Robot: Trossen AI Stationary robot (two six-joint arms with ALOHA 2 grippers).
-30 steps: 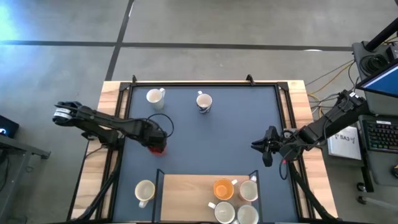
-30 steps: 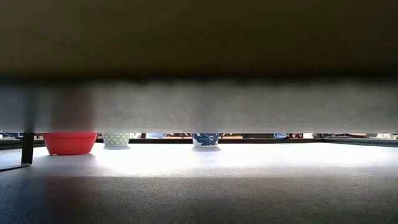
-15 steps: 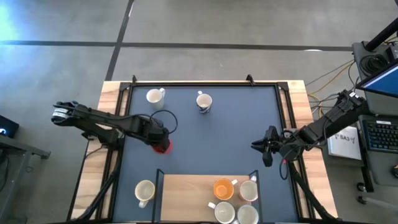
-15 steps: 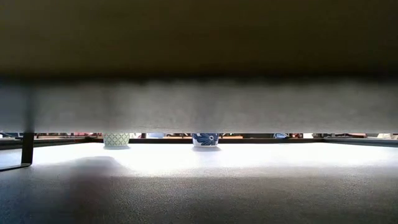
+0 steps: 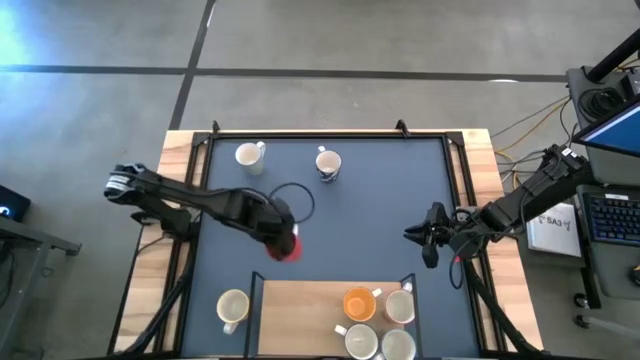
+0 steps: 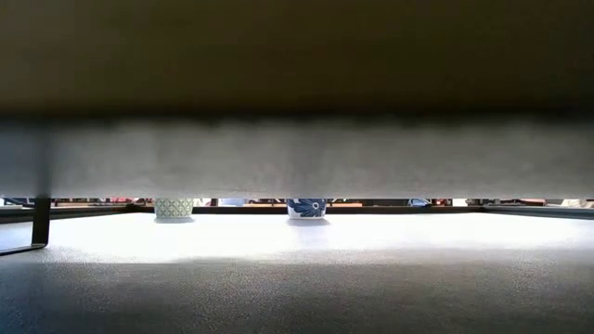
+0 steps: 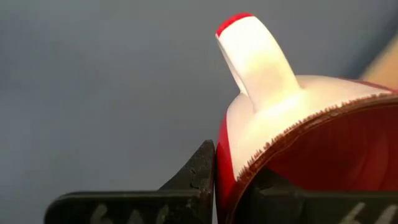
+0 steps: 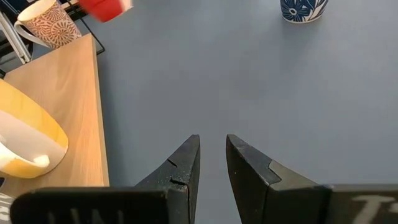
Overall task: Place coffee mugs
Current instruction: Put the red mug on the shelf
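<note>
The wood [image 5: 302,322] next to the pale mugs is clear. My left gripper should go on carrying the red mug by its rim until its base sits on the shelf [image 5: 316,343].
My left gripper [image 5: 281,236] is over the table's middle, shut on the red mug [image 5: 289,248]. The left wrist view shows the mug's red wall, red inside and white handle [image 7: 255,57] close up. My right gripper [image 5: 426,240] hovers near the table's right side; its fingers [image 8: 211,155] are a narrow gap apart and hold nothing. A white mug [image 5: 248,155] and a blue-patterned mug [image 5: 328,163] stand on their bases near the far edge. A cream mug [image 5: 232,307] stands near the near-left corner. An orange mug [image 5: 358,303] and three pale ones stand on a wooden shelf [image 5: 300,310]. My left gripper pinches the red mug's rim [image 7: 231,163] beside the handle, with one finger [image 7: 198,180] outside the wall and one finger [image 7: 273,190] inside the cup. The mug is lifted clear of the table, since the low view shows none of it.
The dark mat [image 5: 370,200] has open room between the far mugs and the shelf. Black rails [image 5: 452,165] frame the mat, with wooden borders outside them. The low view shows only the bases of two far mugs [image 6: 174,207] [image 6: 306,207] under a dark bar.
My left gripper has carried the red mug toward the table's right and near edge, closer to the shelf. The mug stood on the mat a second ago in the low view; it has since been lifted out of that view. My right arm has kept still.
</note>
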